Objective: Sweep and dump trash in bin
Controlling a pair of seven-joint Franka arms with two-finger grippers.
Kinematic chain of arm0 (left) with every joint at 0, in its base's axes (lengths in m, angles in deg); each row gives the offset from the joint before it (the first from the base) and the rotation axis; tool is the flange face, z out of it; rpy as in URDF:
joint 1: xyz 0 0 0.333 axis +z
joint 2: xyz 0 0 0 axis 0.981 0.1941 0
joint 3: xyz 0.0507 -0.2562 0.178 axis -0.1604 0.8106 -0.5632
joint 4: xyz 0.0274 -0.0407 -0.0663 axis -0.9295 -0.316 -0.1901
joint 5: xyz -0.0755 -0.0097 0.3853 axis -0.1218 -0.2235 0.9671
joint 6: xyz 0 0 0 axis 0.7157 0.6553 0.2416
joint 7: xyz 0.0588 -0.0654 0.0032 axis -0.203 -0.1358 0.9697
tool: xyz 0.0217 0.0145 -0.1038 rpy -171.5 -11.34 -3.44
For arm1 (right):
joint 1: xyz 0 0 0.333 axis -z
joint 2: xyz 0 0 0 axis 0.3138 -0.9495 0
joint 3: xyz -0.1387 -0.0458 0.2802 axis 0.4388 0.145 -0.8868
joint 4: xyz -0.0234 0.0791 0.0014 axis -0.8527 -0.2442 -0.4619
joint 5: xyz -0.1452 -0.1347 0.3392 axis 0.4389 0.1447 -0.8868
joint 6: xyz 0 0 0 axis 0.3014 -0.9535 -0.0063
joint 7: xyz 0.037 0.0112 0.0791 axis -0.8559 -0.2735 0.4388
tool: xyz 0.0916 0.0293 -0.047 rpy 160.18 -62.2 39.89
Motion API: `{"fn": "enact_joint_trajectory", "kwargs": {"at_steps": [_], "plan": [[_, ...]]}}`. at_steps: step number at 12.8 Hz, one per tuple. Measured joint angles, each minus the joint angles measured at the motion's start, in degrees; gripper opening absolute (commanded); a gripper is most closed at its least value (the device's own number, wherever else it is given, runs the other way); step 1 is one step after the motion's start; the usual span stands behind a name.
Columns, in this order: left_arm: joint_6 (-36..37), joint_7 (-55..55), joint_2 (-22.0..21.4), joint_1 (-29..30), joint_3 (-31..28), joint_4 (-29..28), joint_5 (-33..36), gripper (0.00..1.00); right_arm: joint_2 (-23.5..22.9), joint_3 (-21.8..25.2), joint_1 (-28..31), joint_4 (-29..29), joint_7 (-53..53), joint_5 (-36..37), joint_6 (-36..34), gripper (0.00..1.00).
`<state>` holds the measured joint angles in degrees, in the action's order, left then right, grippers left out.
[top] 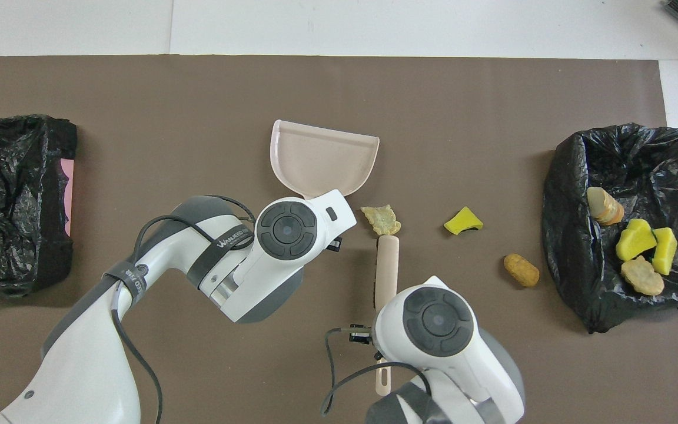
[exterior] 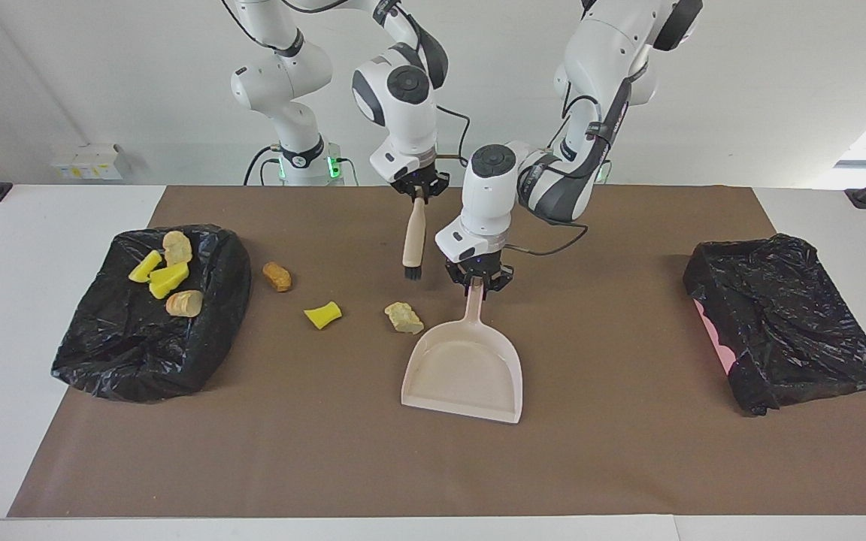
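The trash lies beside the dustpan, off its opening point(top: 329, 130), so next my left gripper keeps hold of the dustpan's handle point(exterior: 474, 303) and turns the dustpan's opening toward the trash before sweeping.
A beige dustpan point(exterior: 463, 372) point(top: 324, 156) lies mid-mat, its mouth facing away from the robots. My left gripper point(exterior: 477, 281) is shut on the tip of its handle. My right gripper point(exterior: 419, 192) is shut on a brush point(exterior: 412, 239) point(top: 387, 265) that hangs bristles-down above the mat, beside the left gripper. On the mat lie three bits of trash: a beige chunk point(exterior: 404, 317) point(top: 381, 219) beside the dustpan, a yellow piece point(exterior: 323, 315) point(top: 463, 221) and an orange-brown nugget point(exterior: 277, 276) point(top: 521, 270). Several more pieces lie in the black-bagged bin point(exterior: 140, 353) point(top: 574, 235) at the right arm's end.
A second black-bagged bin point(exterior: 786, 330) point(top: 15, 200), with some pink showing at its side, sits at the left arm's end. The brown mat point(exterior: 628, 451) covers most of the white table.
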<state>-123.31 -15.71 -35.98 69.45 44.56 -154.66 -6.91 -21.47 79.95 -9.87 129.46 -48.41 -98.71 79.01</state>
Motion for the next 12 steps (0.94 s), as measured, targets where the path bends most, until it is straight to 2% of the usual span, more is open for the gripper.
{"fn": "enact_joint_trajectory", "kwargs": {"at_steps": [2,4,7,9,12], "plan": [[-0.7,-0.2,0.0,0.0,0.0,0.0,0.0,0.69,-0.3,0.1,4.7,-0.3,3.9,2.0,0.0,0.0],[-0.8,-0.5,0.0,0.0,0.0,0.0,0.0,0.66,-1.4,0.1,7.6,-1.6,4.8,5.2,0.0,0.0],[-0.9,-3.2,0.0,0.0,0.0,0.0,0.0,0.36,-3.9,0.1,13.2,-4.2,8.0,11.2,-1.3,0.0],[-0.9,-4.5,0.0,0.1,-0.1,0.0,0.0,0.09,-5.2,0.3,18.6,-5.1,11.4,13.3,-3.7,0.0],[-2.1,-7.4,0.0,0.8,-0.2,0.1,0.0,0.0,-5.5,0.4,24.7,-5.3,12.0,17.1,-10.2,0.0]]}}
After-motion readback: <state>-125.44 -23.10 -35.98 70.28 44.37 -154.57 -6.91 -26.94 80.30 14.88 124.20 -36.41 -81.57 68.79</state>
